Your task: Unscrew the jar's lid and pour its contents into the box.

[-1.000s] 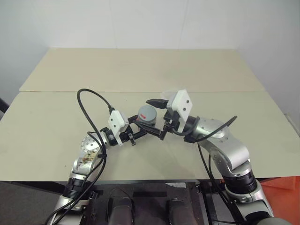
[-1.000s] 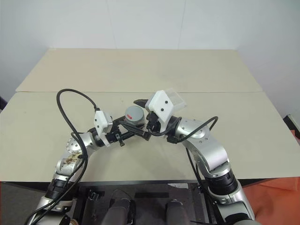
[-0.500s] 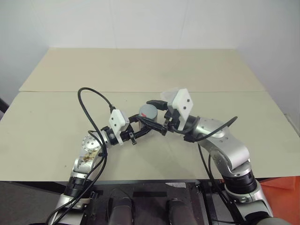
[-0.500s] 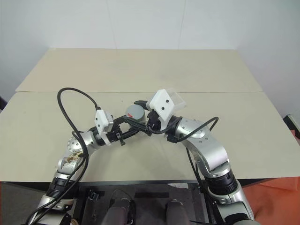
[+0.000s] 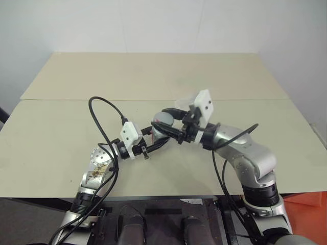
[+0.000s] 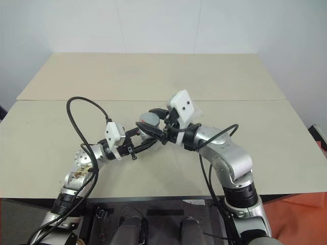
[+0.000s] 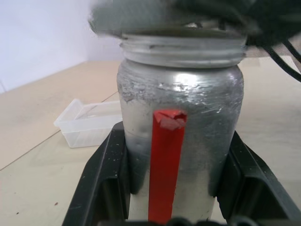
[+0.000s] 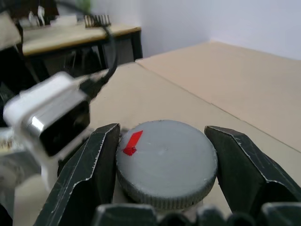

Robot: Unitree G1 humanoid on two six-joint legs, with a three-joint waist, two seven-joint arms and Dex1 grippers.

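Note:
I should keep carrying the grey lid away with my right gripper, as the jar's screw thread [image 7: 184, 50] stands clear below it, until the lid hangs over free tabletop [image 5: 206, 160], and then let go.
The silvery jar [image 7: 181, 122], with a red strip down its side, stands upright above the table with my left gripper [image 7: 176, 155] shut on its body. Its screw thread shows just below the grey lid [image 8: 164, 162], which has a red mark on top. My right gripper [image 8: 163, 136] is shut on the lid's rim from both sides. In the head views both grippers meet over the table's near middle, where the lid [image 6: 149, 118] sits between the right fingers. The clear shallow box [image 7: 89, 122] lies on the table just beyond, partly hidden behind my right wrist [image 5: 185, 104].
The tan table [image 5: 61, 127] has a seam across its middle and a white wall behind it. A black cable [image 5: 102, 109] loops up from my left forearm. There is free tabletop to the left, the right and the back.
My right gripper, open around the lid a second ago, has shut on it, and the right wrist has then rolled. The left gripper and jar have stayed in place.

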